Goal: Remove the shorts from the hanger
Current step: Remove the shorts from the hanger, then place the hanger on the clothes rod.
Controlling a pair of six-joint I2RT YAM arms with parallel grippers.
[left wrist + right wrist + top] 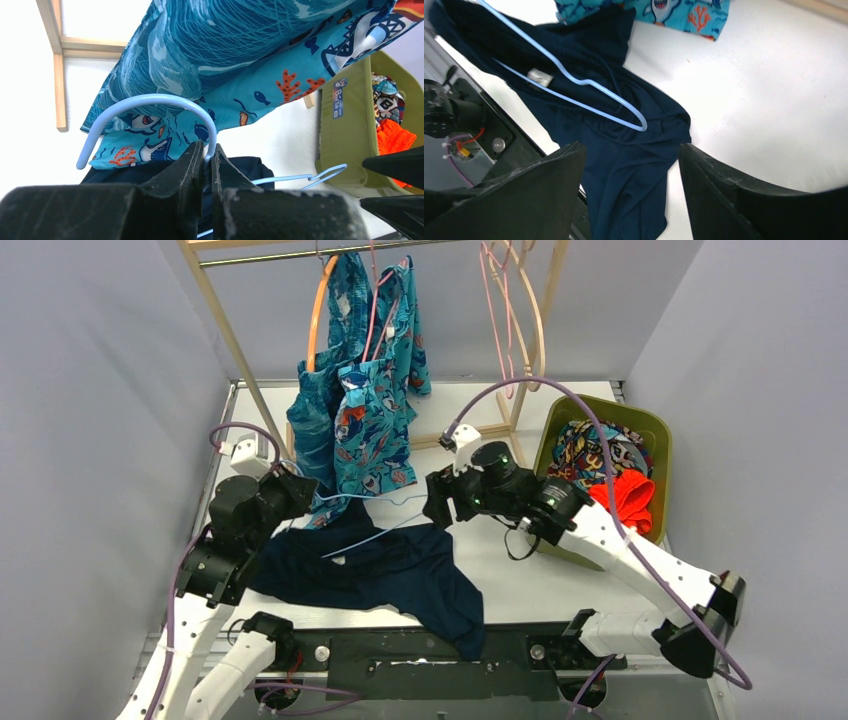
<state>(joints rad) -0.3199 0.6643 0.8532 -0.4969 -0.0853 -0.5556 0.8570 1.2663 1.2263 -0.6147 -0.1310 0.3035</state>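
The hanger is held by my left gripper at its hook (156, 99), and the hook needs to be free for the rack, so my right gripper should take the hanger's far corner (643, 124).
The navy shorts (400, 575) lie crumpled on the table's near middle, with a light-blue wire hanger (370, 535) held in the air above them. My left gripper (303, 490) is shut on the hanger's hook (150, 100), pinching the wire just above the shorts (250, 167). My right gripper (440, 502) is open and empty, hovering above the navy shorts (624, 165) and the hanger's shoulder (574, 80). Teal leaf-print shorts (318, 420) and turquoise cartoon-print shorts (375, 430) hang from the rack. Multicolour shorts (600, 450) and orange-red shorts (625, 495) lie in the bin.
A wooden clothes rack (230, 330) stands at the back with empty pink and wooden hangers (510, 320). An olive-green bin (655, 455) sits at the right, behind the right arm. The hanging shorts dangle just above my left gripper (207, 155). Grey walls close both sides.
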